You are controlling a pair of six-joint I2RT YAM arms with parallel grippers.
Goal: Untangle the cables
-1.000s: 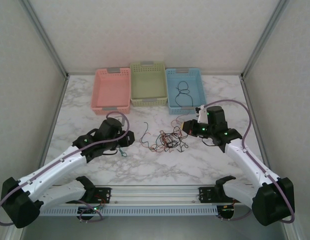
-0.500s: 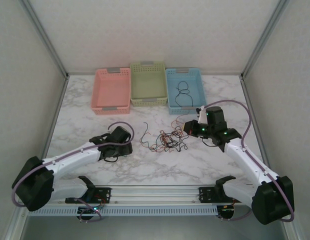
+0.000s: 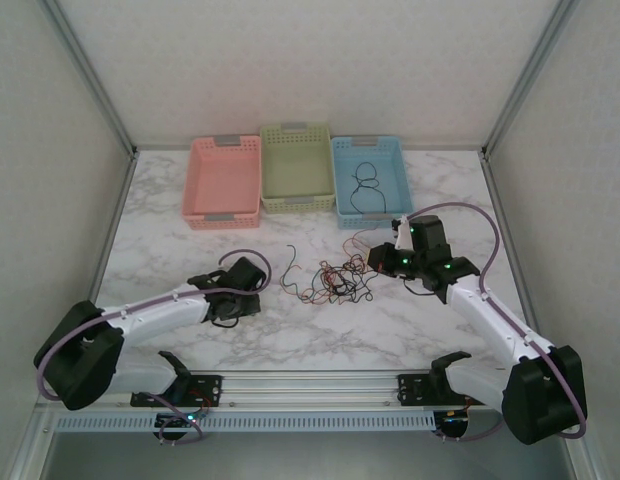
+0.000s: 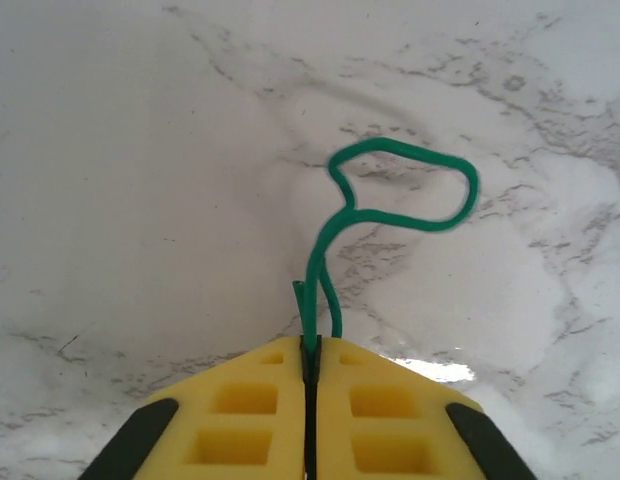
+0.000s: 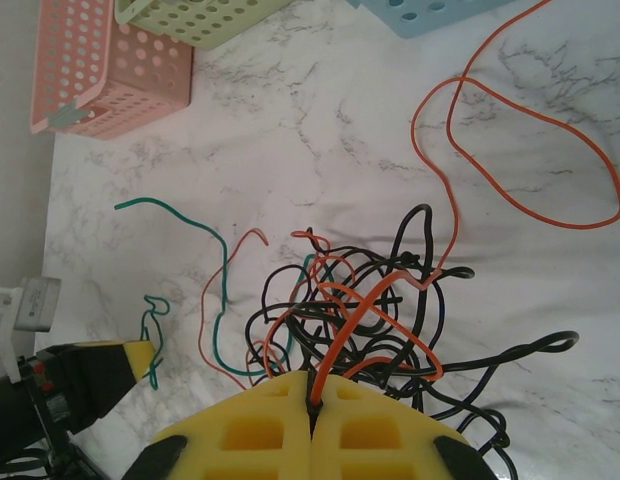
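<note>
The short green cable (image 4: 350, 213) is fully clear of the tangle, so the robot's left gripper should carry on to the green basket (image 3: 296, 167) and release the cable over the basket's bottom.
The cables lie as a red-orange, black and green tangle (image 3: 335, 280) at mid-table, seen closer in the right wrist view (image 5: 370, 310). My right gripper (image 5: 312, 388) is shut on a red-orange cable (image 5: 365, 315) at the tangle's near edge, and stands at the tangle's right side (image 3: 378, 262). A short green cable (image 4: 405, 190) lies apart to the left, curled in a loop. My left gripper (image 4: 310, 348) is shut on its end, low over the table (image 3: 248, 302). A separate black cable (image 3: 365, 185) lies in the blue basket.
Pink (image 3: 222, 215), green (image 3: 296, 203) and blue (image 3: 342, 190) baskets stand in a row at the back. A loose red-orange loop (image 5: 530, 150) runs from the tangle toward the blue basket. A long green strand (image 5: 225, 270) trails off the tangle's left side.
My left arm has dropped low over the table, and its gripper has shut on the short green cable. The right arm has hardly moved.
</note>
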